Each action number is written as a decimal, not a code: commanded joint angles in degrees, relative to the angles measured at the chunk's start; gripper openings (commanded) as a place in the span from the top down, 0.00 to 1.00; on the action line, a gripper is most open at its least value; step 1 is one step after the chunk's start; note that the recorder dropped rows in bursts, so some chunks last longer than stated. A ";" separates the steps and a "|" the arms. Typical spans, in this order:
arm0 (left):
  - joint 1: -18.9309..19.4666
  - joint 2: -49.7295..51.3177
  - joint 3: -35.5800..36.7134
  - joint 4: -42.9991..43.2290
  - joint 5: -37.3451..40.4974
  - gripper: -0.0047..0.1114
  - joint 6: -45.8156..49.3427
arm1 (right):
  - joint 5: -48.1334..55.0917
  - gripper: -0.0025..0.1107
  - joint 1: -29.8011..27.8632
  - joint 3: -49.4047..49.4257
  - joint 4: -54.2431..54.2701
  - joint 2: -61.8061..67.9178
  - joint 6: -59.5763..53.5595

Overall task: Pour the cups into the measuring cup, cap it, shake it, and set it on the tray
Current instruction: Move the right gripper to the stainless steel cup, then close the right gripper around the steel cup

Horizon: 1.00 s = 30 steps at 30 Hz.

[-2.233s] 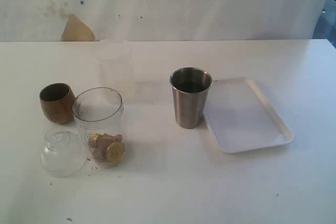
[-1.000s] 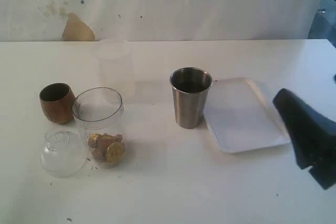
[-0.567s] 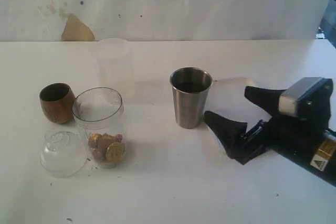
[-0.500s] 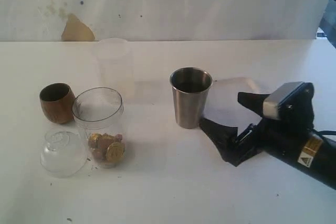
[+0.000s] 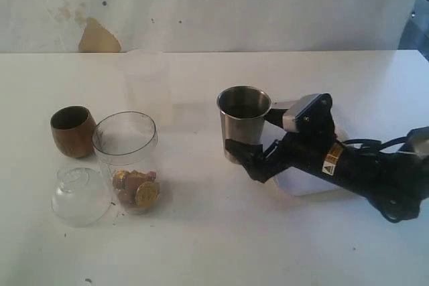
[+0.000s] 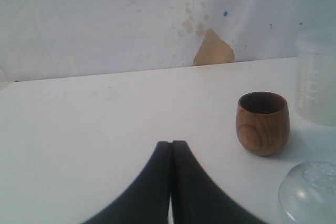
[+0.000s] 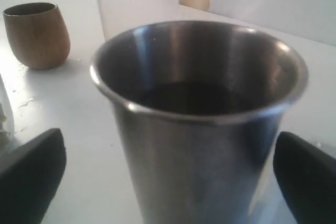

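I can see a dark, level surface (image 7: 194, 98) inside the steel tumbler (image 5: 242, 124), so clear liquid should run out in a stream when I pour it.
The steel tumbler (image 5: 242, 122) stands upright near the table's middle. My right gripper (image 5: 252, 136) is open and straddles it low on its wall. In the right wrist view the tumbler (image 7: 199, 108) fills the frame, with a black finger (image 7: 31, 174) on one side and the other well off on the opposite side, neither touching. The wooden cup (image 5: 72, 130) stands at the left. Beside it is the clear jar (image 5: 126, 159), uncapped, with gold and brown pieces at its bottom. My left gripper (image 6: 171, 143) is shut and empty, short of the wooden cup (image 6: 262, 123).
A clear dome lid (image 5: 80, 195) lies in front of the wooden cup. A frosted cup (image 5: 144, 78) stands further back. The white tray (image 5: 301, 187) lies under my right arm, mostly hidden. A wall runs along the table's far edge.
My right arm came in from the right over the tray, and its open gripper slid around the steel tumbler. Nothing on the left of the table moved.
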 commanded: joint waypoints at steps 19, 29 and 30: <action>0.17 -0.27 0.36 0.45 -0.75 0.96 -0.08 | 0.98 0.05 6.86 -11.00 5.58 5.00 0.98; 0.17 -0.27 0.36 0.45 -0.75 0.96 -0.08 | 5.14 0.05 6.86 -11.37 10.43 5.28 1.02; 0.17 -0.27 0.36 0.45 -0.75 0.96 -0.08 | 5.11 0.05 6.86 -11.37 10.03 5.28 1.02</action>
